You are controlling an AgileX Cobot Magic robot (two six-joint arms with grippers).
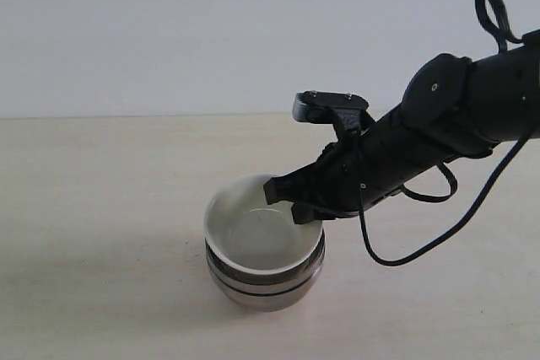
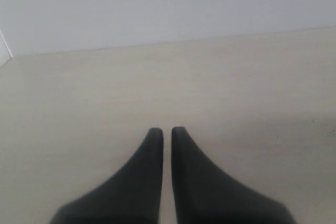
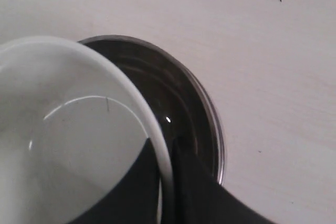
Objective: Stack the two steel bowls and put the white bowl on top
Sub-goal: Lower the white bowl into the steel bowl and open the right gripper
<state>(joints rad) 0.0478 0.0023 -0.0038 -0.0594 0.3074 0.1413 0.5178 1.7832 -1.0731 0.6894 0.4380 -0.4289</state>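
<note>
The white bowl is slanting over the upper steel bowl's edge, so my right gripper should open to seat it, then nudge its rim toward the middle.
Two steel bowls sit nested, one in the other, on the table. The white bowl rests tilted on top of them, partly inside the upper steel bowl. My right gripper is shut on the white bowl's rim at its right side, one finger inside and one outside. My left gripper is shut on nothing over bare table, away from the bowls; it does not show in the exterior view.
The pale wooden table spreads all round the stack. A white wall stands behind. A black cable hangs in a loop under the right arm.
</note>
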